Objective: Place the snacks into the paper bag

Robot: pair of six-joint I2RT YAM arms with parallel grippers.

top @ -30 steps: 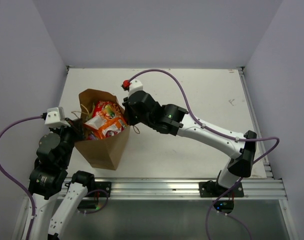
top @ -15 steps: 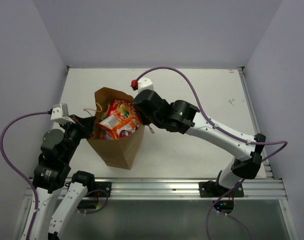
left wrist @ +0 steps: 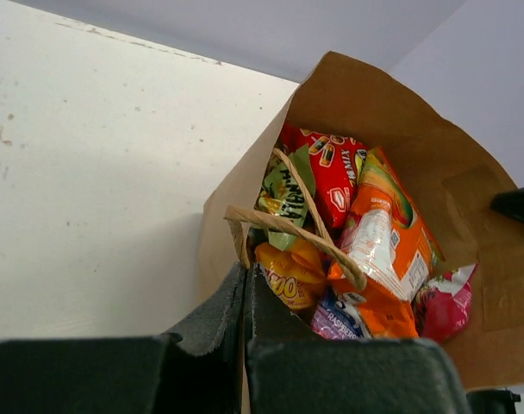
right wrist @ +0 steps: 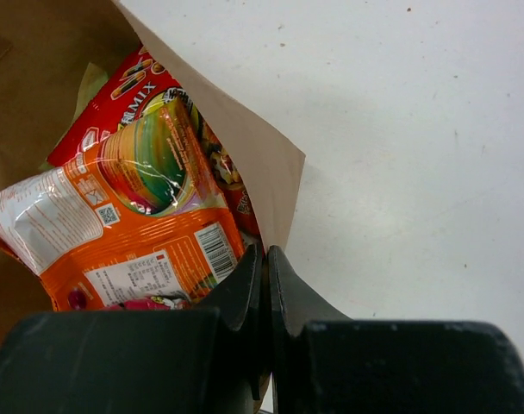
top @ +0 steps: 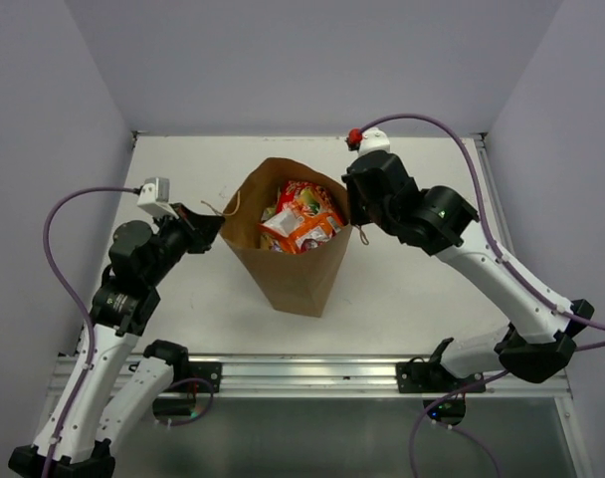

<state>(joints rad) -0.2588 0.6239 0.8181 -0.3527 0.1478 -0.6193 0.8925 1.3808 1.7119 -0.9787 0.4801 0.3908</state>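
Note:
I see the snacks all inside (top: 304,219) the upright paper bag. I should keep the bag's rim (top: 338,185) steady with my right gripper until the bag's opening settles over its base, then let it go.
The brown paper bag (top: 295,271) stands upright in the middle of the table, open at the top. Several snacks fill it: an orange chip bag (top: 301,230), a red packet (left wrist: 335,172), a green one (left wrist: 283,194), a small orange one (left wrist: 290,273), a purple one (left wrist: 335,317) and a pink one (left wrist: 443,302). My left gripper (top: 215,225) is shut on the bag's left rim (left wrist: 245,250), beside its twisted handle (left wrist: 305,233). My right gripper (top: 352,211) is shut on the bag's right rim (right wrist: 275,185). The bag also shows in the right wrist view (right wrist: 38,95).
The white table (top: 432,289) lies around the bag, with grey walls at the back and both sides. A metal rail (top: 312,370) runs along the near edge. Purple cables loop from both arms.
Both arms have carried the bag to the right, from the table's left side to its middle. Both grippers stayed shut on its rims, and the snacks stayed inside.

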